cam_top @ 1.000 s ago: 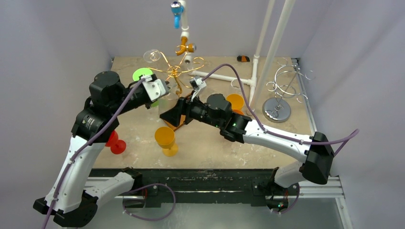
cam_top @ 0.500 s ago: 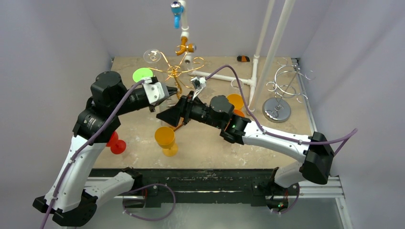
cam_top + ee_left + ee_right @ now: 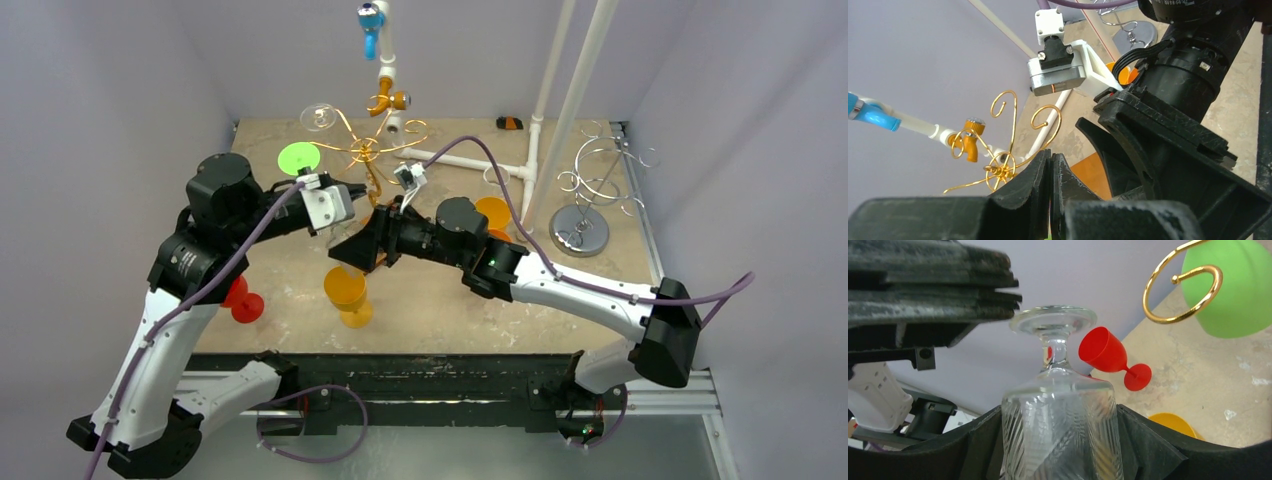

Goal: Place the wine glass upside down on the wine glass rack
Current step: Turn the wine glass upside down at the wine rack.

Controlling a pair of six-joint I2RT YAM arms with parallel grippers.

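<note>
The clear wine glass's foot (image 3: 1055, 317) is beside the closed fingers of my left gripper, so I should open them and close them over the foot's edge (image 3: 1024, 323).
A clear ribbed wine glass (image 3: 1060, 405) sits bowl-first between the fingers of my right gripper (image 3: 1060, 445), which is shut on it, its foot (image 3: 1053, 320) pointing away from the wrist. In the top view the right gripper (image 3: 355, 245) is low in front of the gold wire rack (image 3: 365, 150). My left gripper (image 3: 338, 200) is just above and to its left. In the left wrist view its fingers (image 3: 1050, 160) are pressed together with nothing between them. Its dark fingers (image 3: 933, 285) hang beside the glass foot.
Another clear glass (image 3: 318, 117) hangs on the gold rack. A green glass (image 3: 298, 157) hangs upside down on the gold rack, and a red glass (image 3: 240, 300), a yellow glass (image 3: 346, 290) and an orange glass (image 3: 492, 213) stand around. A silver rack (image 3: 590, 190) and white pipes (image 3: 560, 100) are at the right.
My left gripper has swung nearer and down toward the right gripper. My right gripper has shifted a little left with the glass in it.
</note>
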